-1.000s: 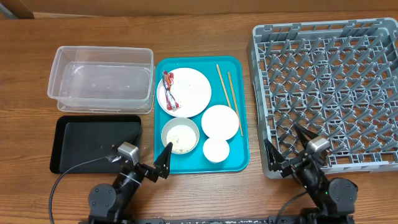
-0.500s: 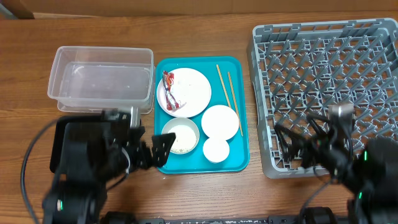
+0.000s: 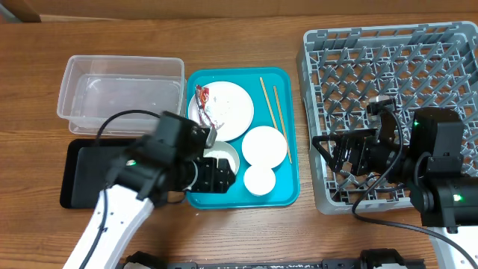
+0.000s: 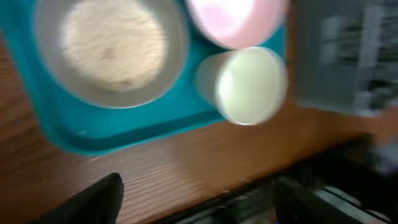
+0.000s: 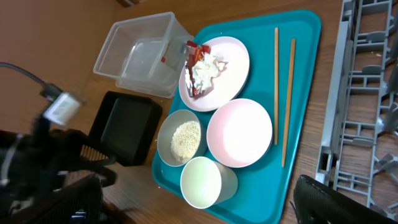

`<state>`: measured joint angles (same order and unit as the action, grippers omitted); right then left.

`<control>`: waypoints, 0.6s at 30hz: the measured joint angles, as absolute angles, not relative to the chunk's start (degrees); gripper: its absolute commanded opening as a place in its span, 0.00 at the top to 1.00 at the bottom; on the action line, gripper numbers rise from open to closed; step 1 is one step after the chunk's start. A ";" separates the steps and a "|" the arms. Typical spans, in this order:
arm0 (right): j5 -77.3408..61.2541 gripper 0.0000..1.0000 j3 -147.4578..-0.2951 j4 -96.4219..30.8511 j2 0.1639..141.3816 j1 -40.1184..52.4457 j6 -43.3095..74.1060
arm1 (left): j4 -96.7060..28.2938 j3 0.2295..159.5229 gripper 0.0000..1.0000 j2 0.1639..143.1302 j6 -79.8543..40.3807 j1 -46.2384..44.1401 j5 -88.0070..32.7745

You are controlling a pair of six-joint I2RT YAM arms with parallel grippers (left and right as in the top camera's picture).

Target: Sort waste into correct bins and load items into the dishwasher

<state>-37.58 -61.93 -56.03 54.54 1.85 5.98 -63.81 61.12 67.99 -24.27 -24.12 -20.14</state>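
Observation:
The cup is standing on the teal tray with its opening up (image 3: 260, 180), so my left gripper should pick up the cup and hand its base to my right gripper for the rack (image 3: 337, 190).
On the teal tray (image 3: 290, 112) a large plate (image 3: 233, 112) holds the red wrapper (image 3: 202, 99) and white tissue (image 5: 210, 67). Two chopsticks (image 3: 273, 104) lie to its right. An empty bowl (image 3: 265, 145), a cup (image 3: 259, 180) and a bowl of rice (image 5: 181, 139) stand in front. My left gripper (image 3: 210, 176) is open and empty above the rice bowl (image 4: 112, 46) at the tray's front left. My right gripper (image 3: 340, 153) is open and empty over the grey dish rack's (image 3: 396, 82) front left corner.
The clear tub (image 3: 123, 93) stands left of the teal tray, and the black tray (image 3: 82, 175) lies in front of the tub. My left arm (image 3: 160, 161) covers the black tray's right end. The rack fills the right side.
Both arms have risen from the front edge and reached forward. The left one now hangs over the rice bowl; the right one is over the rack's front left.

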 measured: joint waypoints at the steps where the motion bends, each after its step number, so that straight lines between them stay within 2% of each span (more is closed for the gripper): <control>1: -37.78 0.00 -61.93 -55.94 54.54 1.87 5.98 | -64.20 61.04 0.23 68.82 -26.11 -25.74 -16.01; 5: -38.33 0.00 -61.93 -55.68 54.54 1.87 6.02 | -60.25 60.07 0.25 71.85 -29.87 -29.32 -7.90; 10: -38.59 0.00 -61.93 -55.64 54.54 1.87 6.00 | -51.42 59.86 0.27 76.93 -29.87 -35.24 -7.42; 13: -38.61 0.00 -61.93 -55.64 54.54 1.87 5.98 | -48.03 59.86 0.34 79.59 -29.87 -38.89 -6.66; 16: -38.61 0.00 -61.93 -55.64 54.54 1.87 6.00 | -46.11 59.86 0.48 84.38 -30.11 -41.91 -4.58; 17: -38.61 0.00 -61.93 -55.61 54.54 1.87 6.00 | -45.63 59.81 0.57 85.82 -30.33 -42.37 -4.21; 18: -38.61 0.01 -61.93 -55.66 54.54 1.87 6.00 | -45.01 59.81 0.73 87.29 -30.35 -42.63 -3.95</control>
